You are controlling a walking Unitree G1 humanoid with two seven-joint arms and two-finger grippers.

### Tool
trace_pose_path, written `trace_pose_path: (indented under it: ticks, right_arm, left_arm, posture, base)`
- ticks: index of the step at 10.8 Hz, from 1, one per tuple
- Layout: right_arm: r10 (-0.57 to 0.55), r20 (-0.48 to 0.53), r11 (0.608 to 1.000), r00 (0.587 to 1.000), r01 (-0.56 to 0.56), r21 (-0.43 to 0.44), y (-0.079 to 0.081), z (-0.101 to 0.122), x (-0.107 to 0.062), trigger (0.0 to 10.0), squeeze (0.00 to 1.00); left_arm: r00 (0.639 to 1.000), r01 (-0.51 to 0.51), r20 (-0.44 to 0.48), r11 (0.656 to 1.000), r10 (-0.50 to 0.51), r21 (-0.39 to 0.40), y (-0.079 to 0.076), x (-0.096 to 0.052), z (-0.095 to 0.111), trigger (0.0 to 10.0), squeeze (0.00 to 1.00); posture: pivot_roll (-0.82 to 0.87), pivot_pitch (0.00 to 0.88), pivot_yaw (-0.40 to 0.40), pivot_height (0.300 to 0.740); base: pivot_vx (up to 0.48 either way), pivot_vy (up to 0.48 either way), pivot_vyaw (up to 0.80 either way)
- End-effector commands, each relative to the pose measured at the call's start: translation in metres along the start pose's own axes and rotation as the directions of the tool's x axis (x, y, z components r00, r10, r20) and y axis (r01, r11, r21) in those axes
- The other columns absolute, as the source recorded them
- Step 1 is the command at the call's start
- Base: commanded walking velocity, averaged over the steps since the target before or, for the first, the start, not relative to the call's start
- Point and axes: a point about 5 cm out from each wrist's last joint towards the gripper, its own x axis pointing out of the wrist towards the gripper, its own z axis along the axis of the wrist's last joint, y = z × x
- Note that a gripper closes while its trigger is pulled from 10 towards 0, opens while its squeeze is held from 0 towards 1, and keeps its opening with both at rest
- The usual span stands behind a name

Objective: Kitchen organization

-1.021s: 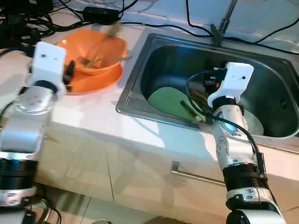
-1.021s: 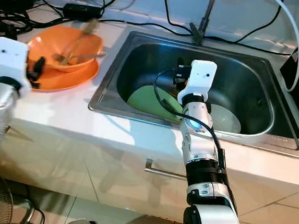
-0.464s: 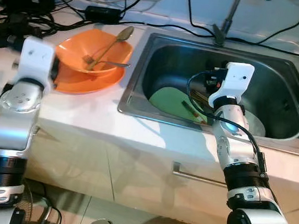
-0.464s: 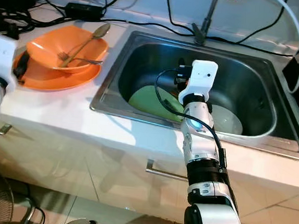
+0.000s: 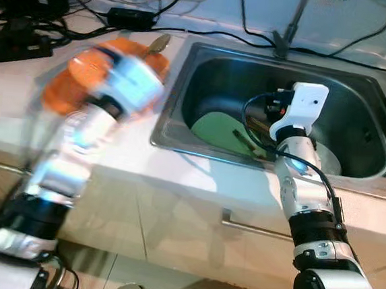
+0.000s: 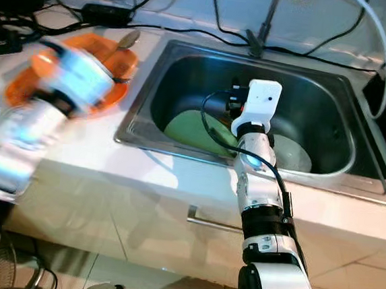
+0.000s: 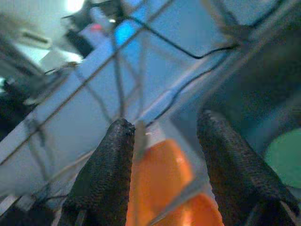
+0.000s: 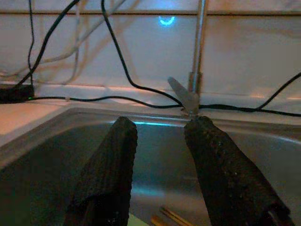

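Note:
The silver cutlery's handle (image 7: 181,198) slants away from the spoon (image 7: 140,137), so when the robot lifts the silver handle, it will come out of the bowl and leave the spoon behind.
An orange bowl (image 6: 121,60) sits on an orange plate on the counter left of the sink, with a spoon (image 5: 159,43) leaning out of it. My left arm (image 5: 120,87) is blurred in motion in front of the bowl. In the left wrist view, my left gripper (image 7: 164,123) is open and empty, with the orange bowl (image 7: 160,179) beyond its fingers. My right gripper (image 8: 162,125) is open and empty, held above the sink basin. A green plate (image 5: 214,129), chopsticks (image 5: 246,141) and a white plate (image 5: 328,158) lie in the sink.
The steel sink's rim (image 5: 179,147) runs along the white counter. A faucet (image 5: 287,31) rises behind the basin. Black cables and a power strip (image 5: 26,42) crowd the counter's back left. A cabinet handle (image 5: 253,227) sits below the counter edge.
My left arm has swung right from the counter's left end to a spot in front of the orange bowl, and is blurred. The right arm has stayed where it was.

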Motion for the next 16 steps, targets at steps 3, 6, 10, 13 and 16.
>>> trace_pose_path:
  ticks: [3,6,10,13,16]
  right_arm:
    - [-0.012,0.034,1.0,0.999,0.012,0.007,-0.002,0.008,0.005,10.0,0.0]
    - [-0.024,0.036,1.0,0.999,0.023,0.005,-0.005,0.008,0.004,10.0,0.0]
    - [-0.027,0.036,1.0,0.999,0.027,0.009,-0.005,0.008,0.004,10.0,0.0]
    - [-0.033,0.037,0.999,0.999,0.032,0.012,-0.005,0.007,0.004,10.0,0.0]
    - [-0.033,0.038,0.999,0.999,0.032,0.016,-0.003,0.008,0.004,10.0,0.0]
  left_arm:
    - [0.996,0.085,-0.031,0.984,-0.081,0.158,-0.019,0.025,0.0,10.0,0.0]
    - [0.995,0.092,-0.069,0.968,-0.078,0.234,-0.022,0.042,-0.003,10.0,0.0]
    - [0.989,0.108,-0.129,0.952,-0.073,0.286,-0.021,0.046,-0.012,10.0,0.0]
    - [0.984,0.1,-0.168,0.95,-0.051,0.297,-0.02,0.048,-0.017,10.0,0.0]
    - [0.984,0.089,-0.174,0.952,-0.038,0.294,-0.018,0.051,-0.017,0.0,0.0]
  posture:
    - [0.05,0.05,-0.028,0.74]
    - [0.04,0.052,-0.023,0.74]
    - [0.05,0.054,-0.021,0.74]
    - [0.05,0.054,-0.015,0.74]
    - [0.05,0.056,-0.009,0.74]
  base:
    - [0.0,0.0,0.0]
    - [0.0,0.0,0.0]
    - [0.0,0.0,0.0]
    - [0.0,0.0,0.0]
    - [0.0,0.0,0.0]
